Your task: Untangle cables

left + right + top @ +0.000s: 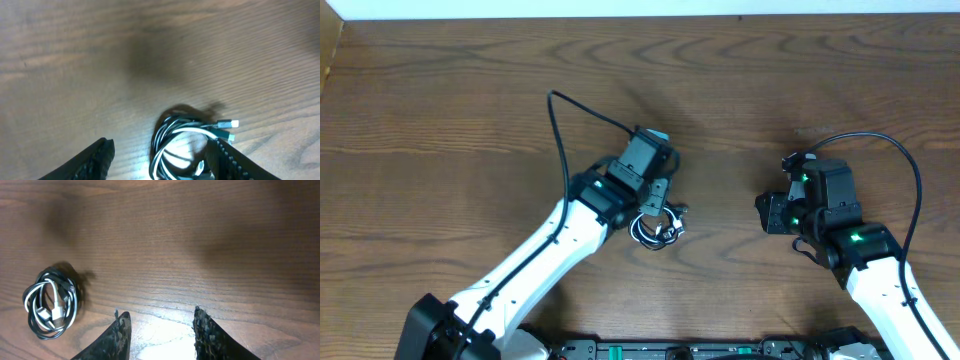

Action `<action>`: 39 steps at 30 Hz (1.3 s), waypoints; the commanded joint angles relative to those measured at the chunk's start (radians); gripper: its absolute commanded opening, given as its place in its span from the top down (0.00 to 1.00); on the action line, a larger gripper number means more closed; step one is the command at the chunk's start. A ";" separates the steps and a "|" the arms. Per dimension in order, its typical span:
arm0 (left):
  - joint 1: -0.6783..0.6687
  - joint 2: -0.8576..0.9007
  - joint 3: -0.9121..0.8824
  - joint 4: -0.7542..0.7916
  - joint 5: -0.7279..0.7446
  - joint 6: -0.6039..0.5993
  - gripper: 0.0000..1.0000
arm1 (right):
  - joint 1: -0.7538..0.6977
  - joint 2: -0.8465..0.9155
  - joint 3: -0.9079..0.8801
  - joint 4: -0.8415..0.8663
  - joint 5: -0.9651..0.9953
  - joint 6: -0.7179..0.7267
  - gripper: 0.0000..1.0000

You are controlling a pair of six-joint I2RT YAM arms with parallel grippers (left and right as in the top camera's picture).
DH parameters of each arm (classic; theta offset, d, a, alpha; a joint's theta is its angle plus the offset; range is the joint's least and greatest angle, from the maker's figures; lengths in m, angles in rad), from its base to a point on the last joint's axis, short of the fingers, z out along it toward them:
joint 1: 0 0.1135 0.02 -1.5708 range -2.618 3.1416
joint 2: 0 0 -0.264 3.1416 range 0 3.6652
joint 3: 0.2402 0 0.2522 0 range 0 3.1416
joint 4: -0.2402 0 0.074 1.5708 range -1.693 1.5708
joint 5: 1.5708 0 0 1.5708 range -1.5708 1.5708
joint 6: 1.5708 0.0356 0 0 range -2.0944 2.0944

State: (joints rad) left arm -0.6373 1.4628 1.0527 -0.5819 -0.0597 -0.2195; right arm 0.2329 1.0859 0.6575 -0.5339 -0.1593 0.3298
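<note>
I expect the whole coil point(162, 132) to come up as one bundle when I lift it, because the white cord point(192, 130) winds in among the black cord's loops.
The cables point(656, 229) are a black cord and a white cord wound together in one small coil on the wooden table, with plug ends sticking out to the right. In the left wrist view the coil point(176, 142) lies between my left gripper's point(161, 145) spread fingers, close against the right finger point(227, 160) and apart from the left one. From overhead the left gripper point(658, 205) hovers just above the coil, open. My right gripper point(767, 213) stands open to the right, with only bare wood between its fingers point(120, 335). Its camera sees the coil point(50, 305) off to the left.
The left arm's thick black wire point(560, 130) arcs over the table behind it. The right arm's wire point(905, 160) loops at the far right. The table's far edge point(620, 20) runs along the top.
</note>
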 commanded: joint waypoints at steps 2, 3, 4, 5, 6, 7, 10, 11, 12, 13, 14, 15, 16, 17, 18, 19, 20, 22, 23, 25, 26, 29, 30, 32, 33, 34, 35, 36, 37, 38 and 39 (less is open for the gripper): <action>0.060 0.035 -0.008 -0.042 0.083 -0.018 0.35 | 0.000 0.001 -0.004 0.002 0.011 0.007 0.63; 0.070 0.042 -0.008 -0.055 0.083 -0.019 0.34 | 0.000 0.001 -0.004 0.002 0.011 0.007 0.63; 0.079 0.049 -0.008 -0.068 0.083 -0.018 0.33 | 0.000 0.001 -0.004 0.002 0.011 0.007 0.63; 0.086 0.056 -0.008 -0.080 0.083 -0.019 0.32 | 0.000 0.001 -0.004 0.002 0.011 0.007 0.63; 0.093 0.066 -0.008 -0.092 0.092 -0.019 0.32 | 0.000 0.001 -0.004 0.002 0.011 0.007 0.63; 0.098 0.074 -0.008 -0.100 0.112 -0.019 0.32 | 0.000 0.001 -0.004 0.002 0.011 0.007 0.63; 0.104 0.102 -0.008 -0.113 0.190 -0.019 0.32 | 0.000 0.001 -0.004 0.002 0.011 0.007 0.63; 0.104 0.114 -0.009 -0.113 0.209 -0.019 0.32 | 0.000 0.001 -0.004 0.002 0.011 0.007 0.63; 0.104 0.126 -0.009 -0.113 0.222 -0.019 0.32 | 0.000 0.001 -0.004 0.002 0.011 0.007 0.63; 0.104 0.139 -0.009 -0.113 0.231 -0.022 0.32 | 0.000 0.001 -0.004 0.002 0.011 0.007 0.63; 0.104 0.153 -0.009 -0.113 0.236 -0.027 0.32 | 0.000 0.001 -0.004 0.002 0.011 0.007 0.63; 0.104 0.166 -0.009 -0.113 0.236 -0.037 0.32 | 0.000 0.001 -0.004 0.002 0.011 0.007 0.63; 0.104 0.180 -0.009 -0.114 0.236 -0.046 0.32 | 0.000 0.001 -0.004 0.002 0.011 0.007 0.63; 0.104 0.196 -0.009 -0.114 0.241 -0.048 0.32 | 0.000 0.001 -0.004 0.002 0.011 0.007 0.63; 0.104 0.209 -0.009 -0.113 0.252 -0.048 0.32 | 0.000 0.001 -0.004 0.002 0.011 0.007 0.63; 0.104 0.221 -0.009 -0.113 0.263 -0.048 0.32 | 0.000 0.001 -0.004 0.002 0.011 0.007 0.63; 0.104 0.234 -0.009 -0.113 0.272 -0.048 0.32 | 0.000 0.001 -0.004 0.002 0.011 0.007 0.63; 0.104 0.262 -0.009 -0.113 0.277 -0.048 0.32 | 0.000 0.001 -0.004 0.002 0.011 0.007 0.63; 0.104 0.275 -0.009 -0.113 0.277 -0.048 0.32 | 0.000 0.001 -0.004 0.002 0.011 0.007 0.63; 0.104 0.299 -0.009 -0.109 0.276 -0.048 0.32 | 0.000 0.001 -0.004 0.002 0.011 0.007 0.63; 0.104 0.310 -0.009 -0.106 0.277 -0.048 0.32 | 0.000 0.001 -0.004 0.002 0.011 0.007 0.63; 0.104 0.344 -0.009 -0.093 0.276 -0.048 0.33 | 0.000 0.001 -0.004 0.002 0.011 0.007 0.63; 0.104 0.352 -0.009 -0.087 0.277 -0.048 0.33 | 0.000 0.001 -0.004 0.002 0.011 0.007 0.63; 0.104 0.366 -0.009 -0.077 0.277 -0.048 0.39 | 0.000 0.001 -0.004 0.002 0.011 0.007 0.63; 0.104 0.370 -0.009 -0.071 0.276 -0.047 0.47 | 0.000 0.001 -0.004 0.002 0.011 0.007 0.63; 0.104 0.370 -0.009 -0.067 0.276 -0.047 0.58 | 0.000 0.001 -0.004 0.002 0.011 0.007 0.63; 0.104 0.370 -0.009 -0.062 0.276 -0.047 0.70 | 0.000 0.001 -0.004 0.002 0.011 0.007 0.63; 0.104 0.367 -0.007 -0.058 0.276 -0.047 0.85 | 0.000 0.001 -0.004 0.002 0.011 0.007 0.63; 0.105 0.366 -0.004 -0.054 0.276 -0.047 0.92 | 0.000 0.001 -0.004 0.002 0.011 0.007 0.63; 0.104 0.361 0.002 -0.053 0.276 -0.047 0.92 | 0.000 0.001 -0.004 0.002 0.011 0.007 0.63; 0.105 0.356 0.009 -0.054 0.276 -0.041 0.92 | 0.000 0.001 -0.004 0.002 0.011 0.007 0.63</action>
State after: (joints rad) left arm -0.5377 1.8210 1.0527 -0.6376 0.2119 -0.2649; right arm 0.2329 1.0859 0.6575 -0.5339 -0.1593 0.3298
